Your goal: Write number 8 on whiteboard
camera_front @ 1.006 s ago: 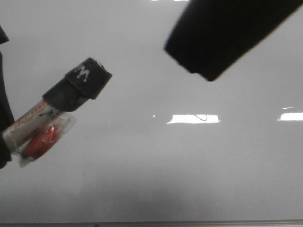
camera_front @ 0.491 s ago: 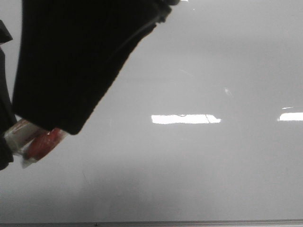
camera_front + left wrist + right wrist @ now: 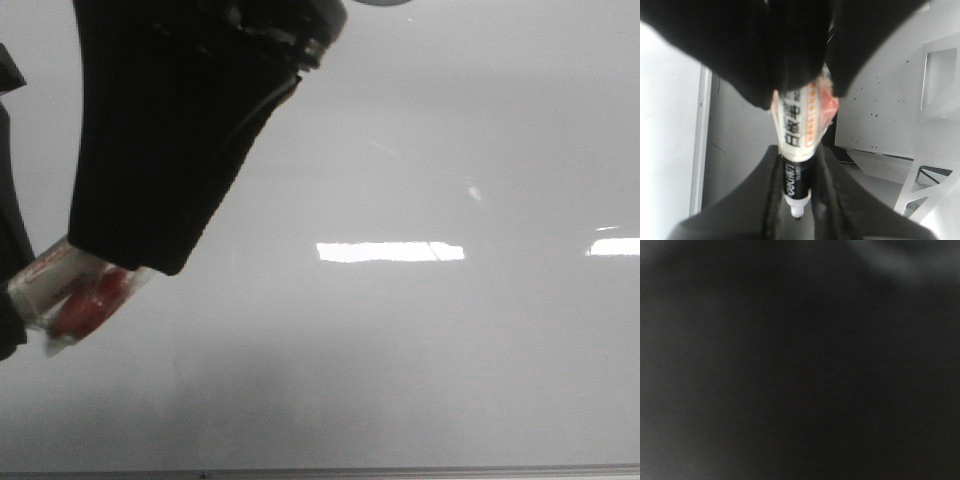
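The marker's black part (image 3: pixel 798 176) near its nib sits in my closed left gripper, which should open and let my right gripper write, holding the marker's black tail end.
The whiteboard (image 3: pixel 450 360) fills the front view, glossy pale grey. The number 8 is out of view; only a short thin dark stroke (image 3: pixel 434 250) crosses a glare patch. A white marker (image 3: pixel 799 125) with orange print and a black band lies between the fingers of my left gripper (image 3: pixel 799 162), which is shut on it, nib (image 3: pixel 797 214) bare. In the front view the marker (image 3: pixel 60 285) shows at lower left with something red in clear wrap. My right gripper (image 3: pixel 170 130), a big black shape, covers the marker's far end. The right wrist view is all dark.
A thin metal frame edge (image 3: pixel 400 470) runs along the board's near side, and the frame edge (image 3: pixel 701 140) also shows in the left wrist view. Bright glare patches (image 3: pixel 390 251) lie on the board. Beyond the board stands a white speckled panel (image 3: pixel 880 110).
The black right gripper has swung from the upper right across to the left and now covers the marker's black-capped end. The marker and left gripper have stayed in place.
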Tool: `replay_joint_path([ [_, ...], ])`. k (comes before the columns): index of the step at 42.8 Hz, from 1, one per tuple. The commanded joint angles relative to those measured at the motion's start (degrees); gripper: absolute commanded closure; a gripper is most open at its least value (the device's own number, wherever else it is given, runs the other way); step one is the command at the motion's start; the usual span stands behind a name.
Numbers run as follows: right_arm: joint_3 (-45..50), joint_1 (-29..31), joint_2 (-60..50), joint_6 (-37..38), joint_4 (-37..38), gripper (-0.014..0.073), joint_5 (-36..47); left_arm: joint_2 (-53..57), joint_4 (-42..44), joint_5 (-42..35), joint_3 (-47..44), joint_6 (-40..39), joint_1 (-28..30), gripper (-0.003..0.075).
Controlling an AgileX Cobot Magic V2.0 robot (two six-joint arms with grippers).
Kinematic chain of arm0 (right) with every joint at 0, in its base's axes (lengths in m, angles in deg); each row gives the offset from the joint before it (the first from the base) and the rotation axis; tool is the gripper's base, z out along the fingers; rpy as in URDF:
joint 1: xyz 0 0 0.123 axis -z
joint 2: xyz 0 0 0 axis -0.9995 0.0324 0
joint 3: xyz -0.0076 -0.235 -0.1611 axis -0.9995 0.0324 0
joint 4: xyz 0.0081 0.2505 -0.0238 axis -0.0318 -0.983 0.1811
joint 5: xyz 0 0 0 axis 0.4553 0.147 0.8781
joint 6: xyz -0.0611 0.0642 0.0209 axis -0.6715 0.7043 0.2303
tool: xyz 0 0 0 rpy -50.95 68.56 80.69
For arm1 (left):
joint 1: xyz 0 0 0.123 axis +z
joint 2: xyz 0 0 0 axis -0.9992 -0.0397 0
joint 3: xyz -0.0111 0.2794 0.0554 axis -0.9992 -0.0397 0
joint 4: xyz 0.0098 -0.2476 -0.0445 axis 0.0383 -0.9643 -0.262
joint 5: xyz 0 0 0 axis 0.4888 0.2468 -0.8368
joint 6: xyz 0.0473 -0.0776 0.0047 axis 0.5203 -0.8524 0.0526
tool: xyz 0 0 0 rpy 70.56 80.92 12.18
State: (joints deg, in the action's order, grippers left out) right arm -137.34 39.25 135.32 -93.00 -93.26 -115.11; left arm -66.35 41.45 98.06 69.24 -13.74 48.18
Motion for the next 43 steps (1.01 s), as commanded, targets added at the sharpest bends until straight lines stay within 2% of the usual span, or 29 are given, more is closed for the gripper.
replay_joint_path([
  [1,-2.1,0.0,-1.6,0.1,-2.4,0.0488,-1.0,1.3,-1.8,-1.5,1.8,0.1,-0.4,0.0741],
  [9,-2.1,0.0,-1.0,0.2,-2.4,0.0666,-2.8,1.3,-1.8,-2.4,1.8,-0.4,-0.4,0.074],
  [12,-2.1,0.1,-1.1,0.2,-2.4,0.0652,-2.7,1.3,-1.8,-3.3,1.8,-1.8,-0.4,0.071],
  [16,-2.1,0.1,-1.8,0.2,-2.4,0.0652,-2.4,1.3,-1.8,-3.8,1.8,-3.3,-0.4,0.0574],
  [22,-1.8,0.3,-3.5,0.2,-2.3,0.0652,-1.4,1.3,-1.8,-3.9,1.8,-5.2,-0.4,0.0264],
  [24,-1.4,0.7,-4.1,0.3,-2.3,0.0652,-1.3,1.3,-1.8,-3.8,1.8,-5.2,-0.4,0.0198],
  [26,-0.8,1.3,-4.7,0.5,-2.3,0.0652,-1.3,1.4,-1.8,-3.8,1.8,-5.7,-0.4,0.0164],
  [33,3.2,5.1,-7.7,0.8,-2.3,0.0652,0.1,1.5,-1.8,-2.6,1.8,-8.2,-0.4,0.0217],
  [40,9.4,9.5,-13.2,0.8,-2.5,0.0652,1.4,1.5,-1.8,0.5,1.6,-9.7,0.1,0.0337],
  [43,12.4,11.6,-16.2,0.8,-2.5,0.0652,2.0,2.1,-2.4,1.6,0.9,-10.0,1.2,0.0415],
])
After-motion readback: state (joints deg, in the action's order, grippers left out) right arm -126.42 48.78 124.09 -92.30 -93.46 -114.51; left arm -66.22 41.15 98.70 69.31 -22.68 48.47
